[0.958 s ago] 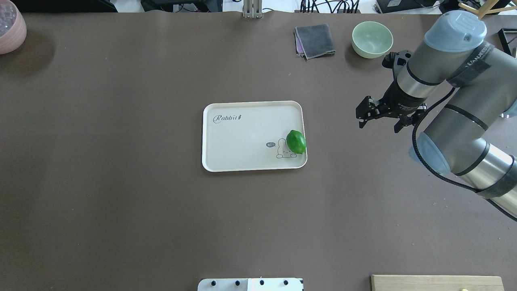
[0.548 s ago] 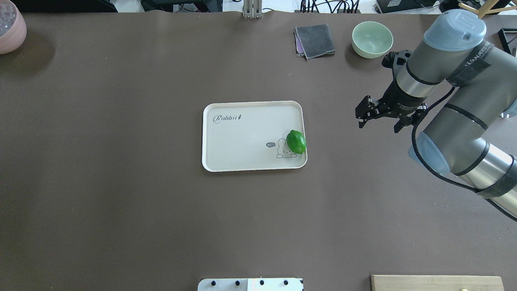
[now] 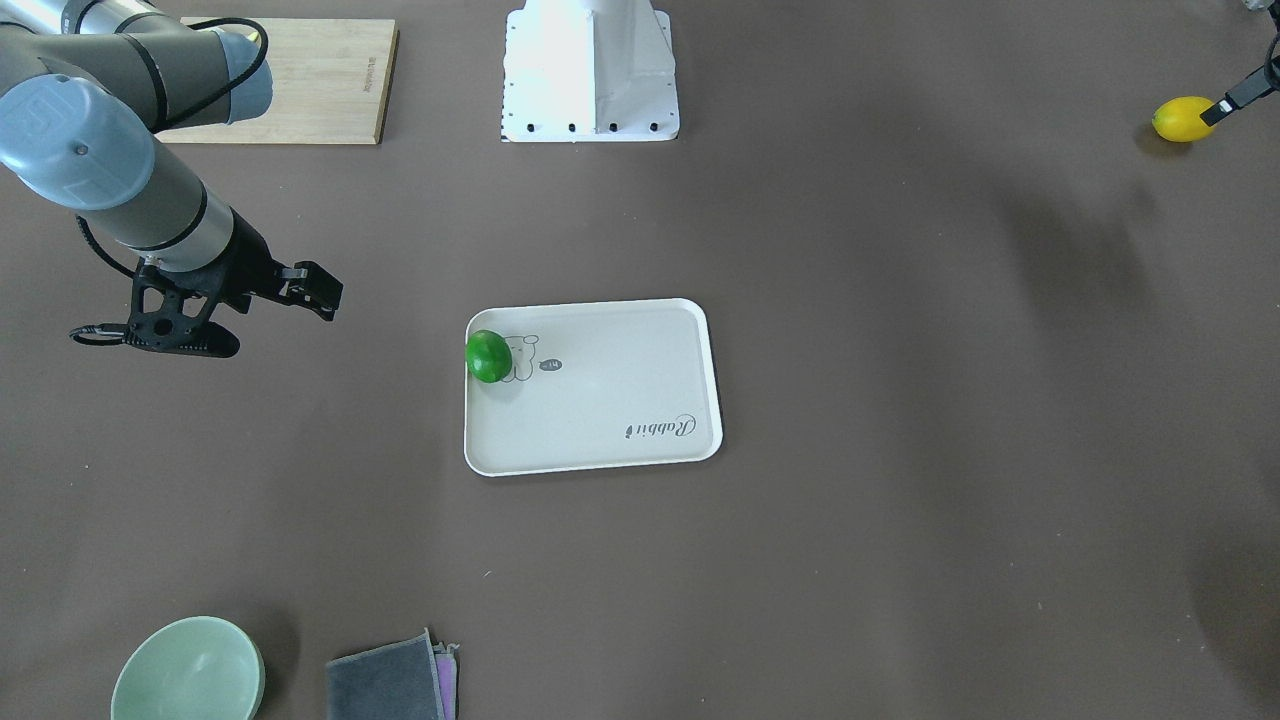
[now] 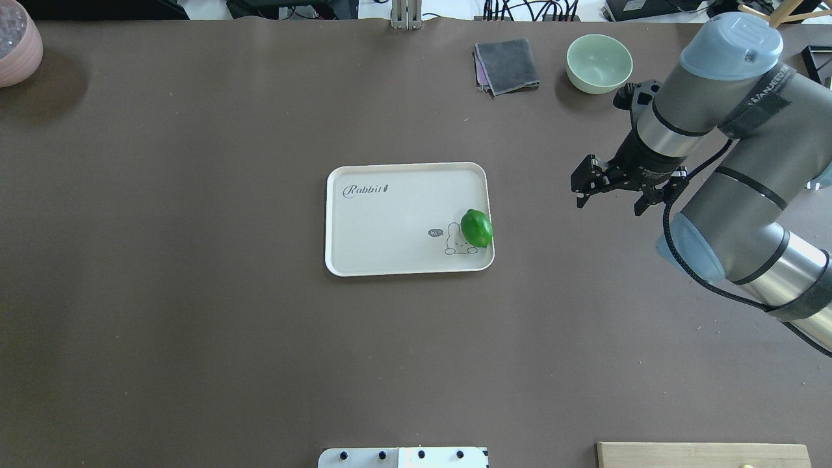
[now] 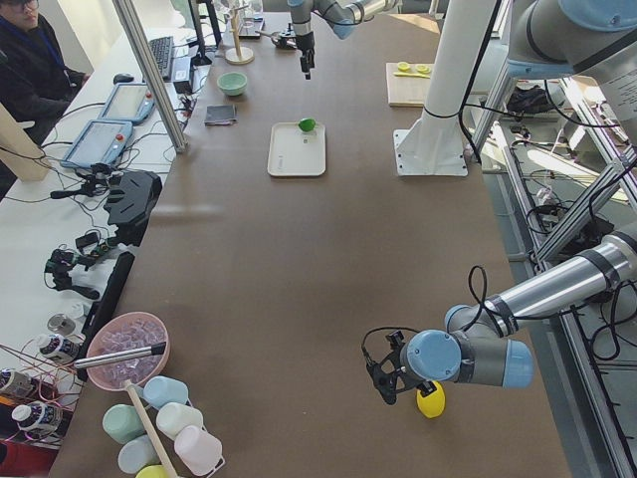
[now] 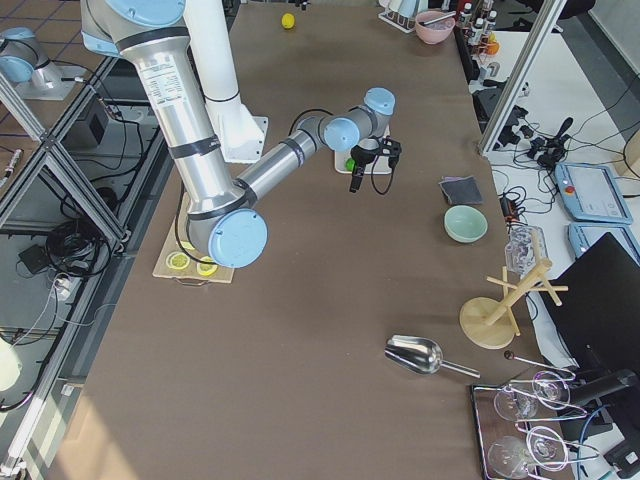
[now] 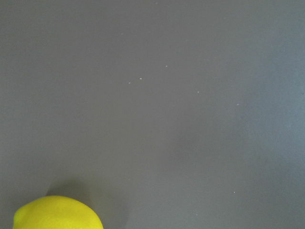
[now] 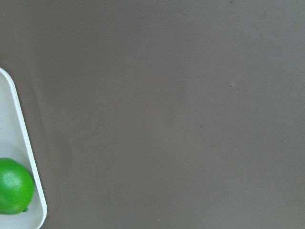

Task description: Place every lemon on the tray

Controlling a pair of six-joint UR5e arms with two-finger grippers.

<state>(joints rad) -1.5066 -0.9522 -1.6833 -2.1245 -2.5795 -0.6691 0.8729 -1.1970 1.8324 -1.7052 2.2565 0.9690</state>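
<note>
I should back my left gripper off, turn it along the lemon's length [image 3: 1183, 119] and straddle the lemon, because the yellow lemon [image 3: 1178, 118] lies crosswise and off to one side of it.
The green lemon [image 4: 476, 227] lies on the tray [image 4: 390, 221] at its corner on the robot's right, over the rabbit drawing; it also shows in the front view [image 3: 488, 356]. My right gripper [image 4: 577, 192] hovers open and empty to the right of the tray. The yellow lemon [image 3: 1183, 118] lies on the table far to the robot's left, outside the overhead view. My left gripper [image 5: 381, 383] is right beside it; it is open. The left wrist view shows the lemon [image 7: 57, 213] at its bottom edge and no fingers.
A pale green bowl [image 4: 598, 62] and a folded grey cloth [image 4: 507, 65] sit at the far edge on the right. A pink bowl [image 4: 16, 45] stands at the far left corner. A bamboo board [image 3: 290, 80] with lemon slices lies beside the robot's base [image 3: 590, 70].
</note>
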